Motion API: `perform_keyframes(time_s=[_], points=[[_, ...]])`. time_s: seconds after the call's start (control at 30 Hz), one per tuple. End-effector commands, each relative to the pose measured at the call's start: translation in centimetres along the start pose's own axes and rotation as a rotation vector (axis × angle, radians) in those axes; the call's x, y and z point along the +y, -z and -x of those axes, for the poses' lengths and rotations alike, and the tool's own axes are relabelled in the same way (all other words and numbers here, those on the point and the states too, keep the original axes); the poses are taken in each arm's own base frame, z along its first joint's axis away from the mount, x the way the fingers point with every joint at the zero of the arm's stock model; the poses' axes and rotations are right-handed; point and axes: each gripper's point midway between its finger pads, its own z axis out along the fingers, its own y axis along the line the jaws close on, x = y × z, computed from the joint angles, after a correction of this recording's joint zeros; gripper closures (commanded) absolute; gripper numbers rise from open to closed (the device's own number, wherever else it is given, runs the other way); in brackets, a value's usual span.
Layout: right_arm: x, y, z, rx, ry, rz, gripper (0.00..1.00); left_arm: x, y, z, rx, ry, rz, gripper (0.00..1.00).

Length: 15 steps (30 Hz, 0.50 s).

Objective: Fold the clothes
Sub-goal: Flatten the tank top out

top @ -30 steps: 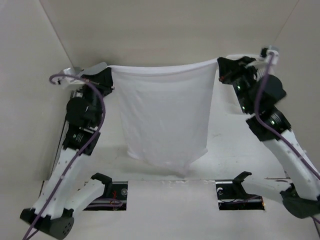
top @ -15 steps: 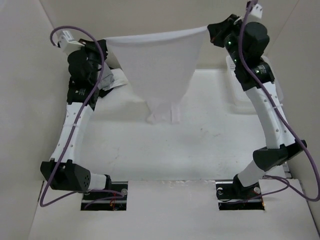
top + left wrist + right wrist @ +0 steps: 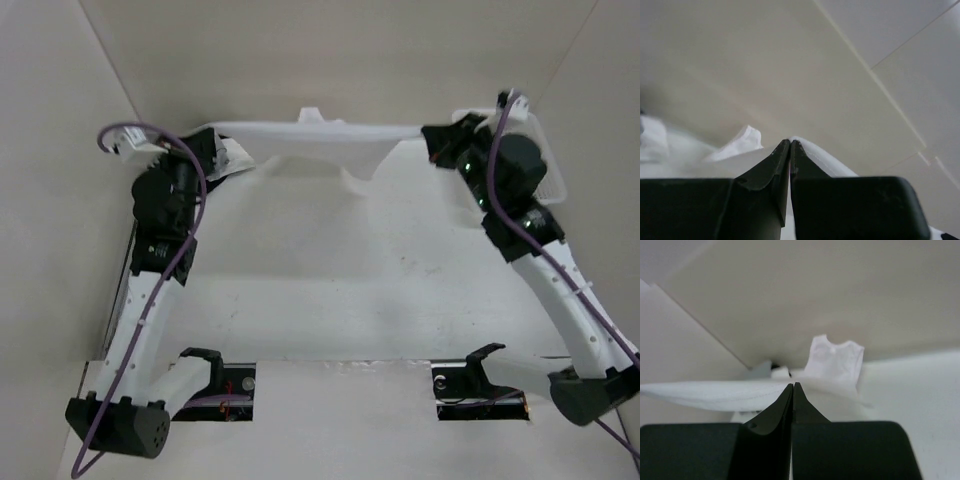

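My two grippers should pull the clothes' corners [image 3: 226, 129] back and lower the clothes flat before folding, because the clothes hang as a raised piece of cloth [image 3: 312, 130] near the back wall.
The clothes [image 3: 318, 140], one thin white garment, stretch in a band held up across the far end of the table, close to the back wall. A small peak of cloth [image 3: 311, 116] stands up in the middle and a fold sags toward me. My left gripper [image 3: 213, 141] is shut on its left corner; in the left wrist view the black jaws [image 3: 790, 142] pinch a white hem [image 3: 826, 163]. My right gripper [image 3: 431, 137] is shut on the right corner, and its wrist view shows the cloth [image 3: 705, 393] running left from the closed tips [image 3: 793, 385].
A crumpled grey and white garment [image 3: 234, 157] lies beside my left gripper. A white basket [image 3: 549, 172] stands at the far right, partly behind my right arm. Cream walls close in the back and both sides. Two mounting slots [image 3: 480, 392] sit at the near edge.
A second ago the garment hung as a long sheet in the middle. Both arms swung it up and toward the back wall, then came down; the cloth now hangs stretched in the air there.
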Motion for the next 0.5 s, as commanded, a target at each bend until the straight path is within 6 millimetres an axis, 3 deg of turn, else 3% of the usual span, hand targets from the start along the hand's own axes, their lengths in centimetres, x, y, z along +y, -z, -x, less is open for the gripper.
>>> perform_keyframes(time_s=[0.0, 0.1, 0.23, 0.27, 0.4, 0.47], points=[[-1.9, 3.2, -5.6, 0.039, -0.053, -0.033, 1.0, 4.8, 4.0, -4.5, 0.062, 0.003, 0.09, 0.99], [-2.9, 7.6, -11.7, 0.119, -0.092, -0.026, 1.0, 9.7, 9.9, -9.5, 0.168, -0.011, 0.169, 0.99], [-3.0, 13.6, -19.3, 0.301, -0.123, 0.015, 1.0, 13.7, 17.5, -12.5, 0.306, -0.045, 0.243, 0.99], [-3.2, 15.9, -22.1, 0.382, -0.132, 0.023, 1.0, 14.4, 19.2, -13.2, 0.341, -0.043, 0.256, 0.99], [-4.0, 22.9, -29.3, 0.626, -0.194, 0.017, 1.0, 16.9, 24.3, -15.5, 0.479, -0.011, 0.333, 0.99], [-4.0, 25.4, -30.4, 0.683, -0.238, 0.011, 1.0, 15.7, 25.5, -16.1, 0.526, 0.052, 0.289, 0.99]])
